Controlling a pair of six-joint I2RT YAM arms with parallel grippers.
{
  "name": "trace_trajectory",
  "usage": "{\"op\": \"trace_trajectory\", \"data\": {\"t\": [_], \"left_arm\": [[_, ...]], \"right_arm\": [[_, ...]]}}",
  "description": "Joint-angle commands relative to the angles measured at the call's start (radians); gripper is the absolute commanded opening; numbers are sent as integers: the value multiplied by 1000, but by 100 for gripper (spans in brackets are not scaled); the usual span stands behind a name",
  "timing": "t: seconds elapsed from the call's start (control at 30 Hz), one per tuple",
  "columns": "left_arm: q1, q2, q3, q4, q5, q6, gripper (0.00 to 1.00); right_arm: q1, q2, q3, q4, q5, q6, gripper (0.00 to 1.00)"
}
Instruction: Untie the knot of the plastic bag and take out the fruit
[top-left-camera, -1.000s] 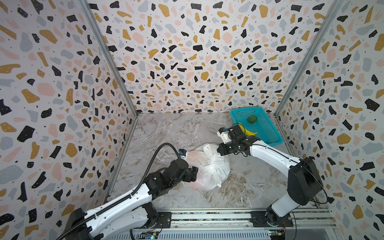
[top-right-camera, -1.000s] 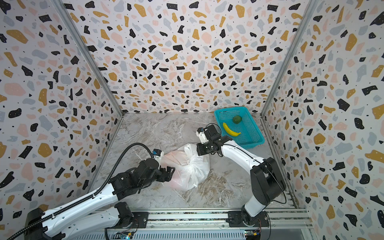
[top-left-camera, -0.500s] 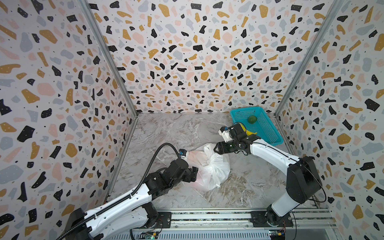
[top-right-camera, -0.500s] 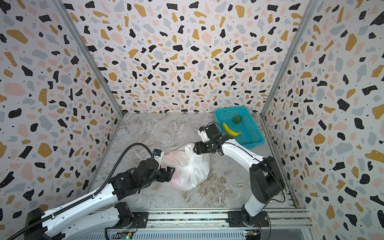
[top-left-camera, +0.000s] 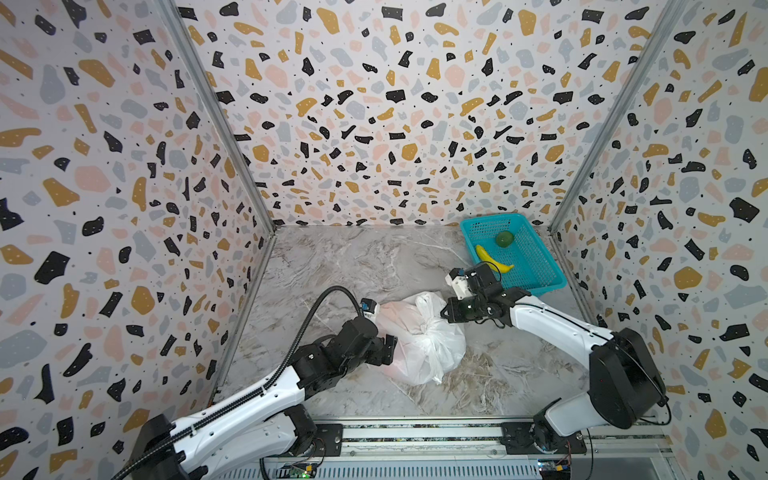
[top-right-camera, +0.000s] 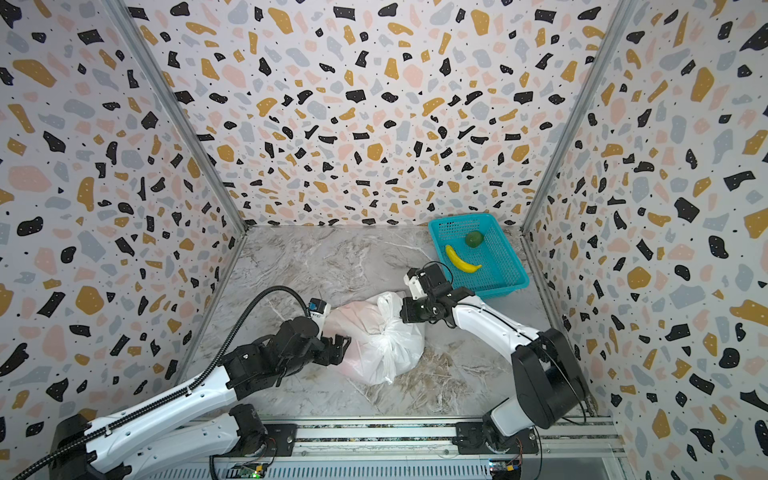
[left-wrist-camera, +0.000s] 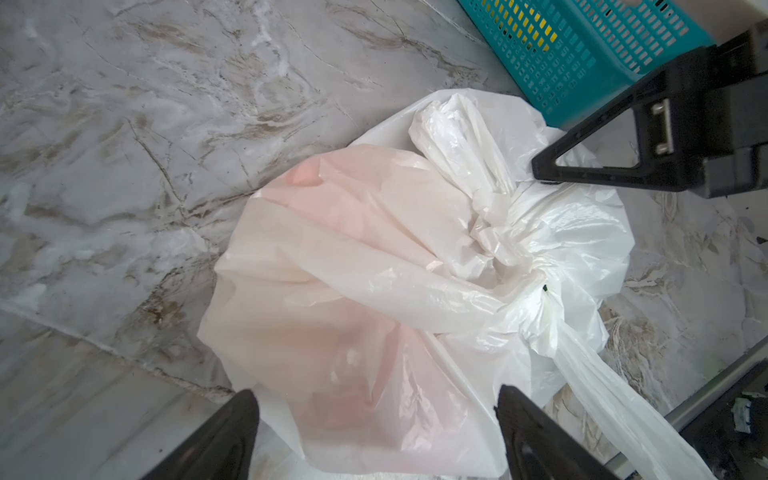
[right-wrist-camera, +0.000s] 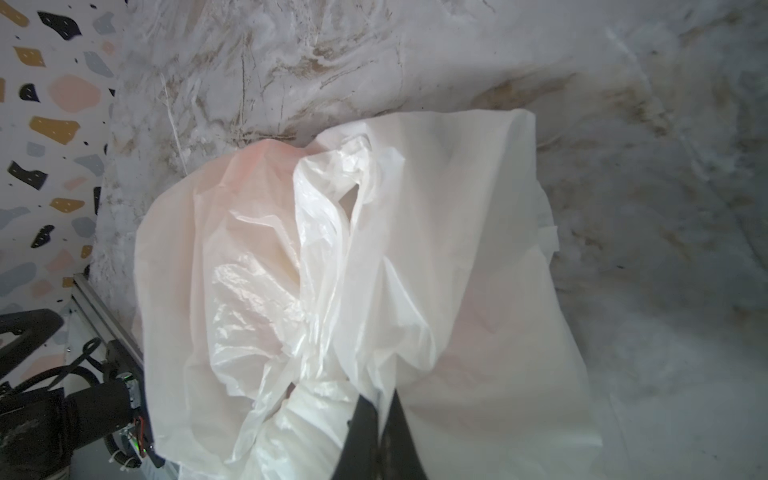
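Note:
My right gripper is holding only a fold (top-left-camera: 439, 313) next to the knot. My left gripper should pinch the knot (top-left-camera: 432, 325) first while my right gripper grabs the opposite side of the knot.
The plastic bag (top-left-camera: 419, 336) (top-right-camera: 378, 340) lies tied in the middle of the marble floor, white and crinkly. Its knot (left-wrist-camera: 528, 266) (top-left-camera: 427, 332) sits on top, with one tail standing up and one trailing toward the front. The fruit shows only as a pink tint through the plastic (left-wrist-camera: 340, 257). My left gripper (top-left-camera: 390, 349) (left-wrist-camera: 376, 399) is open, with its fingers astride the bag's left side. My right gripper (top-left-camera: 442, 311) (right-wrist-camera: 380, 399) is shut on a fold of the bag's plastic, just beside the knot on the bag's far right.
A teal basket (top-left-camera: 548, 286) (top-right-camera: 511, 286) stands at the back right, close behind my right gripper. It holds a yellow banana (top-left-camera: 492, 259) and a round green ball (top-left-camera: 504, 238). Patterned walls close in the left, back and right sides.
My right gripper opened, dropped a little toward the bag and shut again on the plastic by the knot. The left arm has stayed in place, and the bag has shifted a little to the front right.

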Motion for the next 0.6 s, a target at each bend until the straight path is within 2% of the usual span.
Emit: {"op": "trace_trajectory", "data": {"t": [0.0, 0.2, 0.27, 0.37, 0.5, 0.57], "left_arm": [[-15, 29, 55, -23, 12, 67, 90], [-40, 109, 116, -60, 35, 198, 91], [-50, 128, 140, -64, 46, 242, 91], [-72, 150, 159, -41, 78, 313, 91], [-98, 208, 198, -32, 93, 399, 92], [-109, 222, 200, -1, 108, 441, 92]], "right_arm": [[-5, -97, -63, 9, -11, 98, 0], [-9, -182, -106, -25, -40, 131, 3], [-18, -206, -97, -50, -43, 111, 16], [-57, -225, -29, -155, -14, -3, 47], [-86, -252, 84, -302, 72, -209, 65], [-87, -265, 109, -324, 74, -292, 69]]}}
